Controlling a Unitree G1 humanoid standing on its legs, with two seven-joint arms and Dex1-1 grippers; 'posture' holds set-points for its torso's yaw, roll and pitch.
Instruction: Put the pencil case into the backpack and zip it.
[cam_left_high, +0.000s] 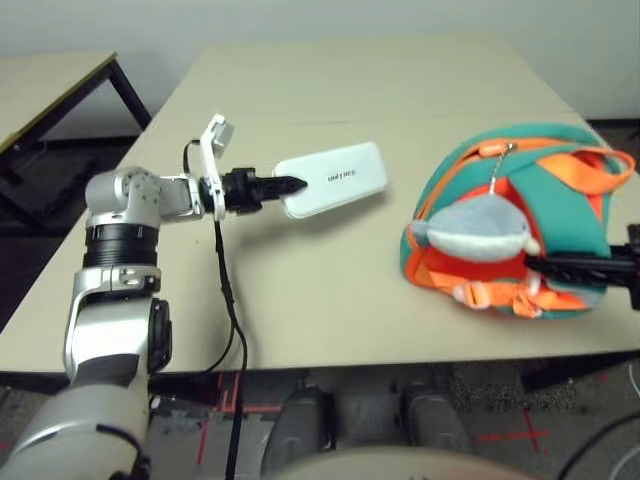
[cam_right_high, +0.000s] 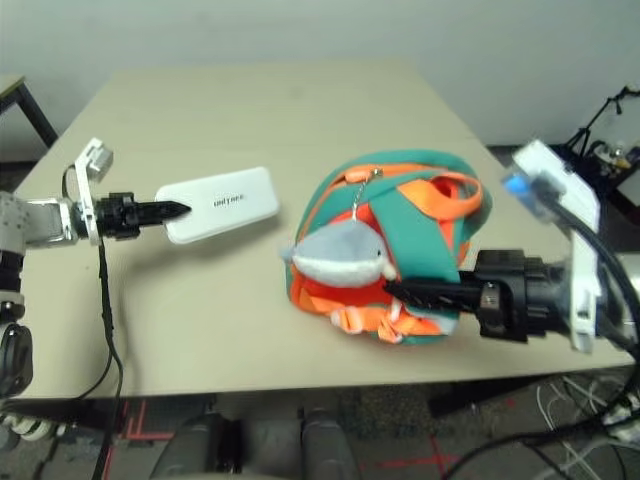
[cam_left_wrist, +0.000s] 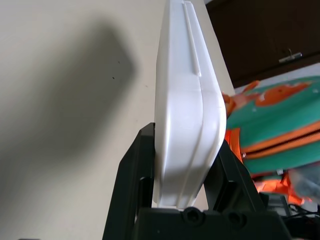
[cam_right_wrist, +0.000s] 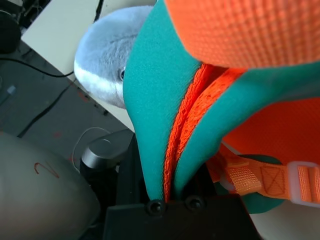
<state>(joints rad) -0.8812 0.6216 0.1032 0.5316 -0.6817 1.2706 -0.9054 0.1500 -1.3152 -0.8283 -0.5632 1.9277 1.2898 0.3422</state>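
The pencil case's loose end (cam_left_high: 373, 168) is slanted toward the backpack's far side. My left gripper should swing farther outward and tilt that end into the backpack's orange-edged opening (cam_left_high: 441, 188).
The white pencil case (cam_left_high: 335, 180) hangs flat a little above the table, casting a shadow beneath it. My left gripper (cam_left_high: 290, 186) is shut on its near-left end; in the left wrist view both black fingers (cam_left_wrist: 140, 165) clamp the case (cam_left_wrist: 187, 100) edge-on. The teal backpack (cam_left_high: 560, 200) with orange straps lies at the right of the table, its grey plush whale (cam_left_high: 475, 232) facing away from the case. My right gripper (cam_right_high: 395, 290) reaches into it from the right and is shut on a teal flap edged with orange zipper trim (cam_right_wrist: 172, 145).
The beige table (cam_left_high: 300, 300) has open surface between case and backpack and behind them. A black cable (cam_left_high: 225, 290) hangs from my left wrist over the front edge. A second table (cam_left_high: 50, 90) stands far left.
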